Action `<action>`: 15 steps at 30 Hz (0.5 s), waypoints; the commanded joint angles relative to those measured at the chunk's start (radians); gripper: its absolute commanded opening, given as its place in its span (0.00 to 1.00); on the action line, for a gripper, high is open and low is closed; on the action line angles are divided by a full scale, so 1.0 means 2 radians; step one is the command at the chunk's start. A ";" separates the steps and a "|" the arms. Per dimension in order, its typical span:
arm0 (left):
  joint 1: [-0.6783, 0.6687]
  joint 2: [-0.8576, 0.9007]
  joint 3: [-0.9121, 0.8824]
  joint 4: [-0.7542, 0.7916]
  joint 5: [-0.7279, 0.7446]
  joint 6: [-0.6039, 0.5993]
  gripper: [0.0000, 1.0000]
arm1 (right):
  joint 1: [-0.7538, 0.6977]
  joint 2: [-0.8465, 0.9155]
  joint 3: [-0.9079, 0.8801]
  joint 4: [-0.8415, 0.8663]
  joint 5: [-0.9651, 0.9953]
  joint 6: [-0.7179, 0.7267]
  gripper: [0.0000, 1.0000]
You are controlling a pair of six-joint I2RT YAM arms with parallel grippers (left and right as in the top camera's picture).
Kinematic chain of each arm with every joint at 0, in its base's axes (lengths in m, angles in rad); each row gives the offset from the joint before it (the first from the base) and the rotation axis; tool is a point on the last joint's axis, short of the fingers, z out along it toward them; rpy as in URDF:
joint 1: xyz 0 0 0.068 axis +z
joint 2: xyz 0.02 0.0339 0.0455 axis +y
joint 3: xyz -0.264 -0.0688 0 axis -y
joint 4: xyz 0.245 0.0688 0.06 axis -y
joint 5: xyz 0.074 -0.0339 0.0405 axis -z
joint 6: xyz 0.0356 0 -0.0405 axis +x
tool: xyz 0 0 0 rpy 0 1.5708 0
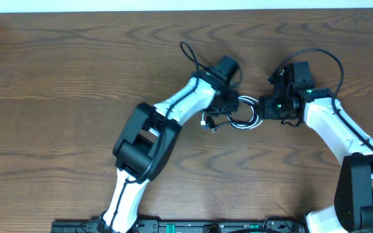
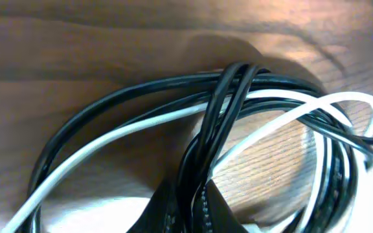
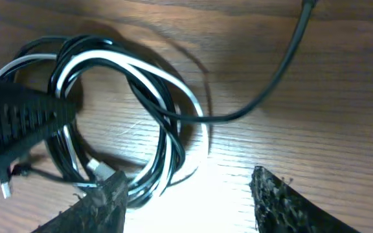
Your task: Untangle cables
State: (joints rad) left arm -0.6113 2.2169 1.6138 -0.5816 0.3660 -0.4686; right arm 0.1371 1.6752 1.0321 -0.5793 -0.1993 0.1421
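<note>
Next, my right gripper takes the black cable's loose end [image 1: 257, 112] while my left gripper holds the coil up, because the pieces of black cable in my left gripper loop over the white cable [image 2: 228, 105].
The black and white cables lie as one tangled coil [image 1: 240, 116] on the table between the two arms. My left gripper [image 2: 196, 210] is shut on a bundle of black cable [image 2: 219, 110] strands rising from the coil; the white cable [image 2: 109, 139] loops around them. My right gripper [image 3: 190, 200] is open just right of the coil, its left finger [image 3: 102, 200] touching the coil's lower edge beside a white plug [image 3: 96, 169]. Part of the coil lies between its fingers. A black strand [image 3: 271, 84] runs from the coil up and to the right.
The left gripper's finger [image 3: 18, 120] reaches over the coil's left side in the right wrist view. Small plug ends [image 1: 207, 123] stick out at the coil's left. Thick arm wires loop above each wrist [image 1: 329, 61]. Wooden table [image 1: 57, 77] stretches left.
</note>
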 commanded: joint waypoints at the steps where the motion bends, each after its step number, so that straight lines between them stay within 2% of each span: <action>1: 0.034 -0.014 -0.003 -0.003 0.108 0.039 0.08 | -0.016 0.003 -0.001 0.000 -0.050 0.005 0.58; 7: 0.079 -0.034 -0.003 -0.003 0.254 0.067 0.08 | -0.063 0.003 -0.001 -0.001 -0.141 0.005 0.58; 15: 0.098 -0.034 -0.003 0.006 0.344 0.111 0.07 | -0.104 0.003 -0.001 0.005 -0.316 -0.027 0.60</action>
State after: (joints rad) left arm -0.4129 2.1815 1.6115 -0.5777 0.8974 -0.3202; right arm -0.0639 1.6756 1.0321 -0.5770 -0.6178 0.1284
